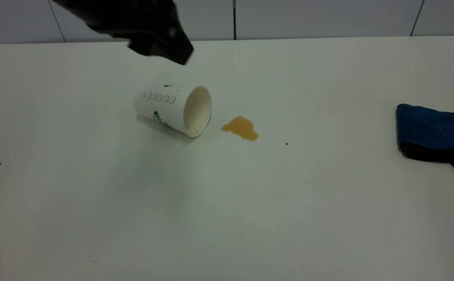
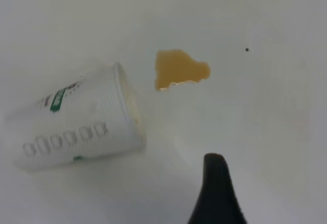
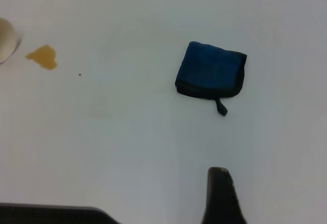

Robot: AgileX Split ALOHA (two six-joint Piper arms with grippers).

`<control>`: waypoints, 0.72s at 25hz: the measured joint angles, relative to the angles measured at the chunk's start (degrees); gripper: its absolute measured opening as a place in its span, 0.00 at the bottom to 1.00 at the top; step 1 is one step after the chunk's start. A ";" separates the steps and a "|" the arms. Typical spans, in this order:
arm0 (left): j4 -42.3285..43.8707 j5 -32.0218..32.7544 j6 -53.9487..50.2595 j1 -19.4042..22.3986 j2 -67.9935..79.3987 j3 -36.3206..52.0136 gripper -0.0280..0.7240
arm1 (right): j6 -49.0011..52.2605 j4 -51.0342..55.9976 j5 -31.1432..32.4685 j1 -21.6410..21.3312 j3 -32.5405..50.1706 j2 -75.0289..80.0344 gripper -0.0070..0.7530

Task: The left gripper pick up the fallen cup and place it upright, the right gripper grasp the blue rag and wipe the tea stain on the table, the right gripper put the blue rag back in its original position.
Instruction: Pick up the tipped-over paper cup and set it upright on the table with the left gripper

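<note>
The cup's opening (image 1: 197, 111) faces the tea stain and the robot's left gripper hangs behind the cup, so next the gripper swings around and pinches the cup's rim (image 1: 202, 87) before it stands the cup upright.
The white paper cup (image 1: 172, 108) lies on its side on the white table (image 1: 227, 203), with its mouth turned toward the amber tea stain (image 1: 241, 128) just to its right. My left gripper (image 1: 160, 45) hangs above the table behind the cup without touching it. In the left wrist view, the cup (image 2: 76, 127) and the tea stain (image 2: 179, 70) lie ahead of the left gripper (image 2: 214, 188). The blue rag (image 1: 433, 132) lies folded at the far right. In the right wrist view, the right gripper (image 3: 220, 193) is well short of the blue rag (image 3: 210, 70), holding nothing.
A tiny dark speck (image 1: 287, 143) sits right of the stain. A tiled wall (image 1: 289, 17) runs behind the table's far edge. A dark strip (image 3: 51, 214) crosses a corner of the right wrist view.
</note>
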 joint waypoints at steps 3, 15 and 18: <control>-0.42 -3.72 -1.11 -2.45 8.18 -4.54 0.82 | 0.00 0.00 0.00 0.00 0.00 0.00 0.70; 15.19 26.05 -9.09 -3.66 19.96 -31.60 0.81 | 0.00 0.00 0.00 0.00 0.00 0.00 0.69; 34.46 34.86 -27.08 -3.78 21.02 -37.90 0.79 | 0.00 0.00 0.00 0.00 0.00 0.00 0.69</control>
